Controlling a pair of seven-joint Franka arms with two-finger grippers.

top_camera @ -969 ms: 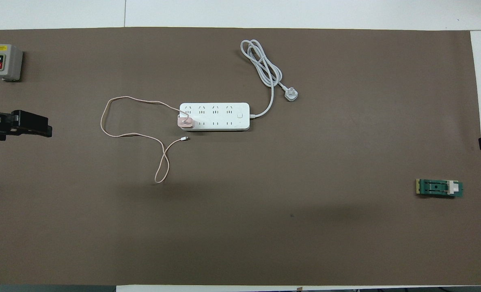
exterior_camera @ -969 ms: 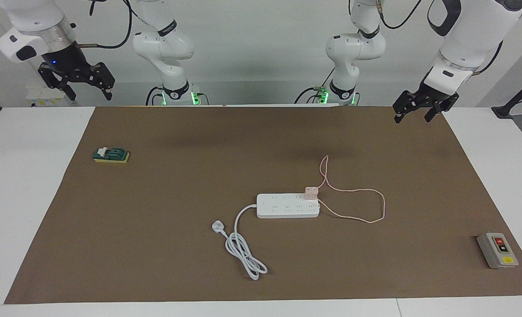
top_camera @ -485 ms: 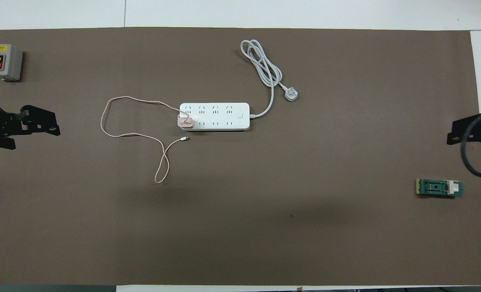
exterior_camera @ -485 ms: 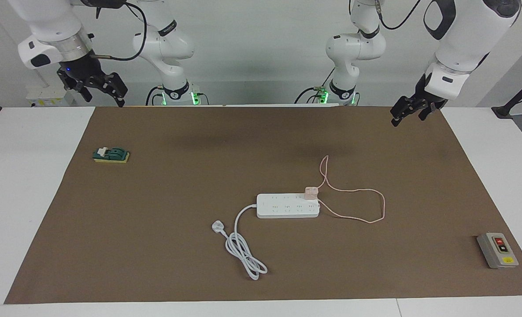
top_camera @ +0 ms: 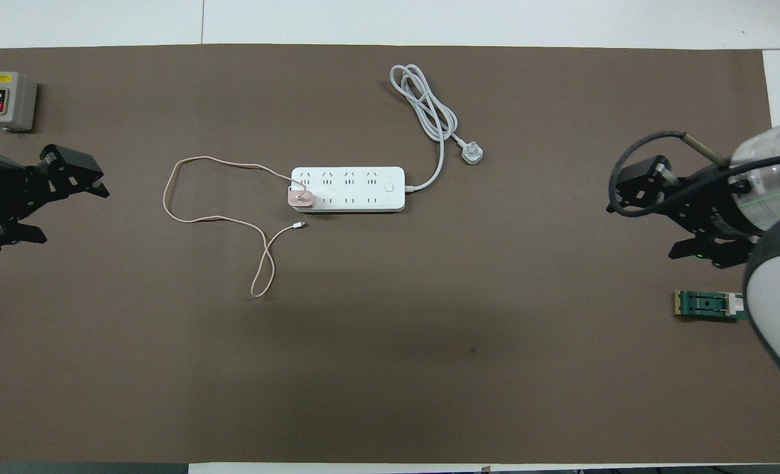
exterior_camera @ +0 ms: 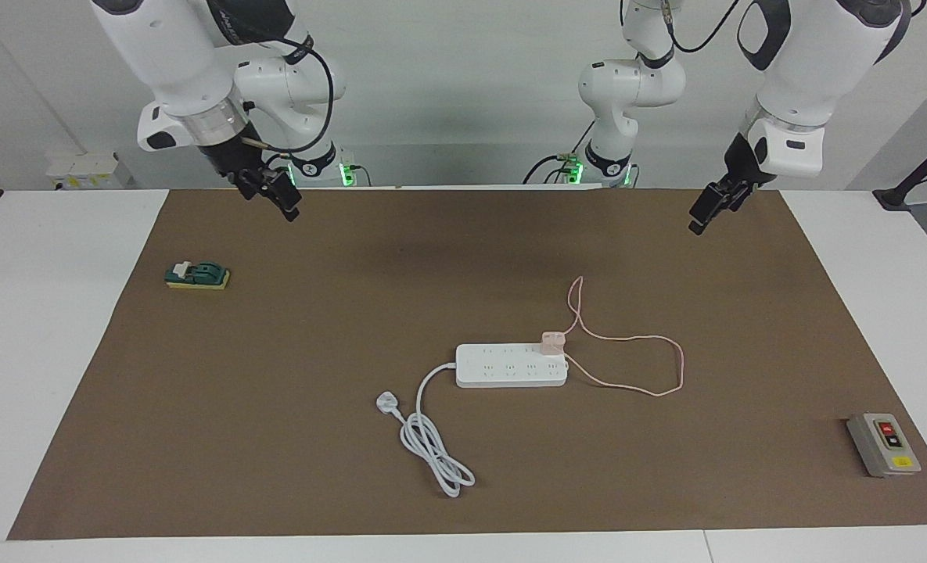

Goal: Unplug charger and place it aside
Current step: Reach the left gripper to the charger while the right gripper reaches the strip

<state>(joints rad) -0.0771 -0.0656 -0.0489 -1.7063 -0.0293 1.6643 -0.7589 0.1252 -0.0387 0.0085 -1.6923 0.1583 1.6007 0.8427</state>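
Note:
The thin pink cable has a wide slack loop in it, so its loose end will hardly move when I carry the charger to the side.
The charger is a small pale pink cube plugged into the white power strip, at the strip's end toward the left arm's end of the table. Its thin pink cable loops loosely over the mat beside the strip. My left gripper hangs open and holds nothing, over the mat near the left arm's end, well away from the charger. My right gripper hangs open and holds nothing, over the mat toward the right arm's end.
The strip's thick white cord lies coiled, farther from the robots than the strip. A grey switch box sits at the left arm's end. A small green block lies at the right arm's end. A brown mat covers the table.
My right gripper has swung in from outside the mat to over its part toward the right arm's end. My left gripper has turned and edged inward. Charger, strip and cable have not moved.

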